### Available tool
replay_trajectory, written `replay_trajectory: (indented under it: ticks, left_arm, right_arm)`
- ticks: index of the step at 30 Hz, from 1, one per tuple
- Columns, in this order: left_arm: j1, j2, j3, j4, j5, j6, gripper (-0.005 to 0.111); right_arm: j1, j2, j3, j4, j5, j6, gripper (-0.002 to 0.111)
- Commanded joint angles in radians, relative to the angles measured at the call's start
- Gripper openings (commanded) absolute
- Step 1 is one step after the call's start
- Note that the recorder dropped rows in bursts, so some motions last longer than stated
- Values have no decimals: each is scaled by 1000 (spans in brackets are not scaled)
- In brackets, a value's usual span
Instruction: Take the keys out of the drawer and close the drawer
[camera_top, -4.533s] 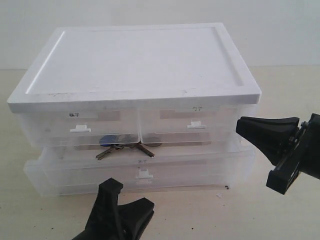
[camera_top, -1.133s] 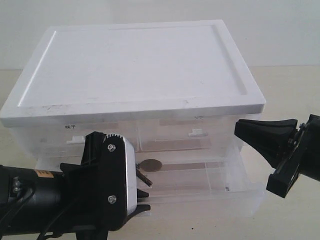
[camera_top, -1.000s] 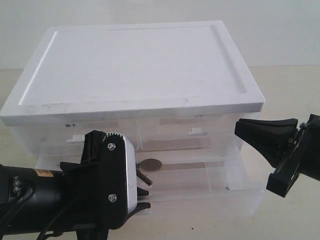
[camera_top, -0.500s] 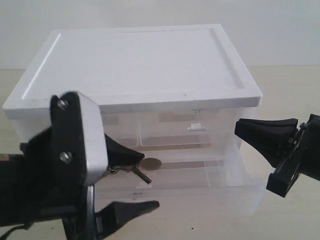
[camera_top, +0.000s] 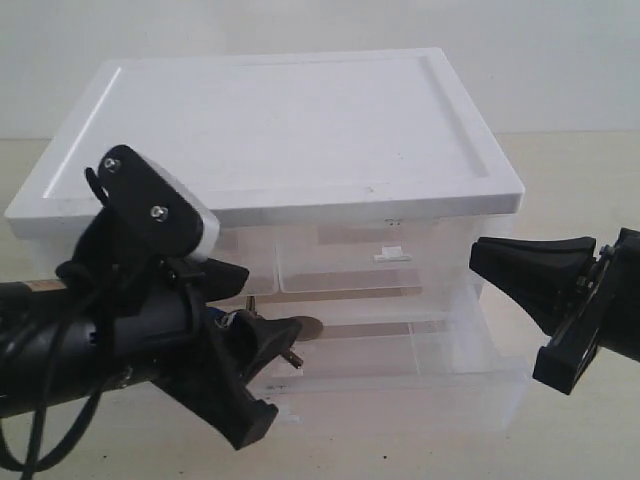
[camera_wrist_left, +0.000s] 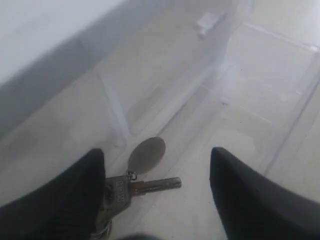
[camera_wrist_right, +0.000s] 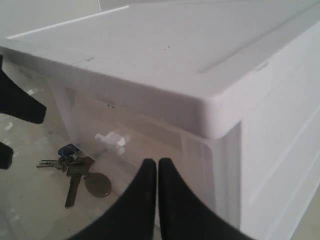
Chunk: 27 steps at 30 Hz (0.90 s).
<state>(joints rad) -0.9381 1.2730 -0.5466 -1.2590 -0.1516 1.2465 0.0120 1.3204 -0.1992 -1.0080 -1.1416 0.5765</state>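
Observation:
The drawer is partly open and the keys are close under the top drawers, so the robot's left gripper should move back out and pull the drawer's front edge out further.
The keys lie on the floor of the drawer, which stands pulled out from the cabinet's bottom tier. My left gripper reaches into it, open. In the left wrist view one finger hides part of the key bunch, the dull disc lies between the fingers, and the other finger stands well apart. My right gripper hangs shut by the cabinet's right side, holding nothing. The right wrist view shows the keys, the disc and the blue fob past its shut fingertips.
The white cabinet top overhangs the back of the open drawer. Two half-width top drawers sit shut, one with a white tab. The bottom drawer is the open one. Beige table surrounds the cabinet.
My left arm has swung and tilted, bringing its open fingers near the keys. The drawer, nearly shut 4.5 s ago, stands pulled out. The right arm has not moved.

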Motion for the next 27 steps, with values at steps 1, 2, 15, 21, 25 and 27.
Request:
replay_trajectory:
  ticks: [1,2,15,21,25,27]
  left_arm:
    - [2,76,-24,-35,-62,-26,58]
    - [2,92,-32,-55,-71,-30,58]
    - [2,240,-62,-121,-187,-108,58]
    - [-1,190,-66,-121,-250,-193,57]
    - [-1,102,-66,-189,-233,-215,54]
    - [-1,68,-66,-246,-231,-195,54]
  right_arm:
    - [-2,1,-3,11,-10,-3,0]
    - [-2,1,-3,11,-12,-3,0]
    - [-2,1,-3,5,-21,-3,0]
    - [-2,1,-3,5,-21,-3,0]
    - [-2,1,-3,8,-21,-3,0]
    - [-2,1,-3,8,-21,-3,0]
